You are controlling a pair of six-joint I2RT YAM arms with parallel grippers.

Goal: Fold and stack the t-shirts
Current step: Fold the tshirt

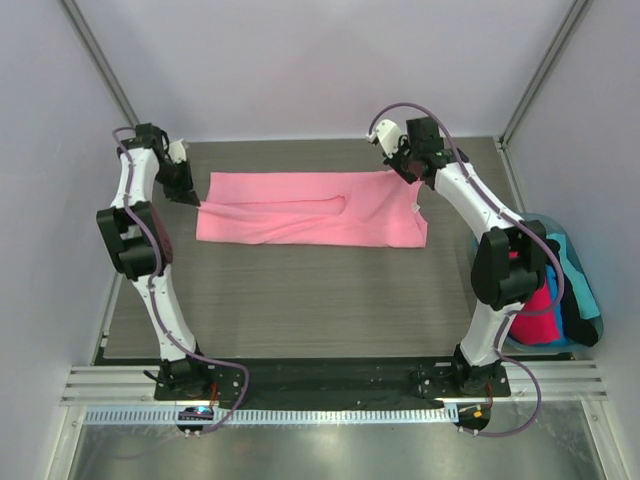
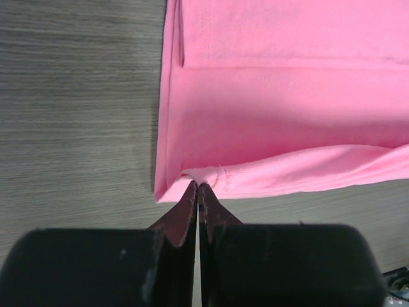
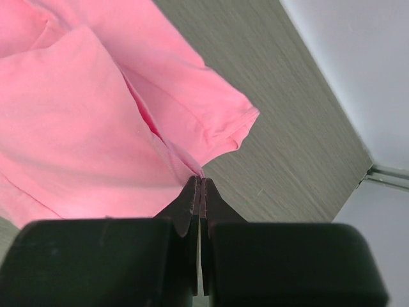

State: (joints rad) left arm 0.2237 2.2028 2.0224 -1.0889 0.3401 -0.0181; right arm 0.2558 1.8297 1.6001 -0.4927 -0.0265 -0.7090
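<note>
My right gripper should, as the held pink edge [image 3: 144,114] runs along the lower layer, keep moving toward that layer's far corner [image 3: 245,119] and let go next to it.
A light pink t-shirt [image 1: 310,210] lies spread across the far half of the table, partly folded lengthwise, with a small white tag at its right edge. My left gripper [image 1: 188,197] is shut on the shirt's left edge; in the left wrist view the tips [image 2: 199,187] pinch a bunched fold of pink cloth [image 2: 287,115]. My right gripper [image 1: 403,168] is shut on the shirt's far right corner; in the right wrist view the tips [image 3: 200,181] pinch cloth [image 3: 77,134] beside a sleeve [image 3: 217,121]. Other shirts, hot pink [image 1: 535,300], black and teal, sit in the tub.
A light-blue plastic tub [image 1: 590,310] holding shirts stands off the table's right edge beside the right arm. The grey wood-grain table [image 1: 300,300] is walled by white panels at the back and sides. A metal rail runs along the near edge.
</note>
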